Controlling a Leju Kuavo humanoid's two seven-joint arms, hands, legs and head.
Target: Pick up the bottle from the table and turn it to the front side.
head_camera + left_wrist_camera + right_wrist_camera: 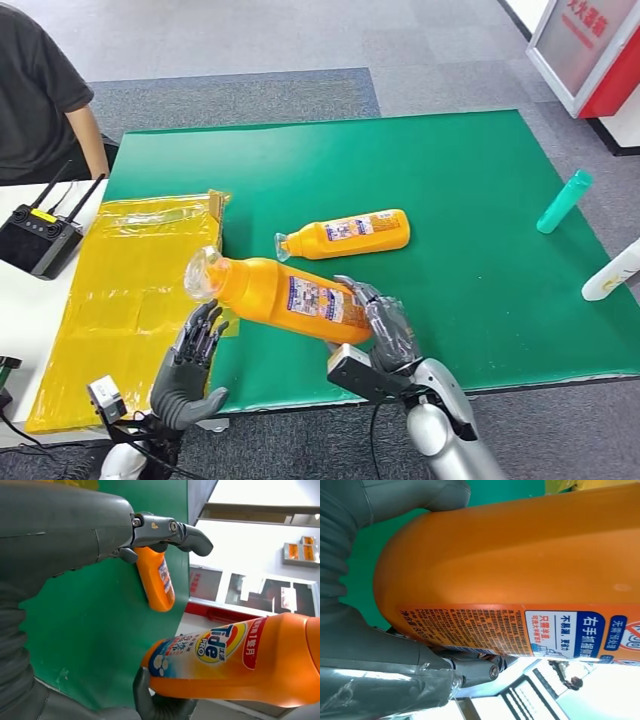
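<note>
The orange bottle [258,289] will lie steady with its front label up when I turn it over, because the back label [317,300] is on a broad flat side.
My right hand [381,325] grips the base end of an orange detergent bottle [290,293] and holds it lifted above the green mat [483,200], clear cap pointing left. Its back label faces up; the front label shows on the bottle [241,655] in the left wrist view. In the right wrist view the bottle [516,560] sits against my right hand [376,650]. My left hand [189,365] is open with fingers spread, just below the cap end, not touching it. A second orange bottle [351,234] lies on the mat behind, also seen as bottle [156,580].
A box wrapped in yellow tape [128,290] lies on the left of the table. A teal bottle [564,201] and a white bottle [611,272] stand at the right edge. A black remote [38,238] sits far left; a person [45,90] sits behind it.
</note>
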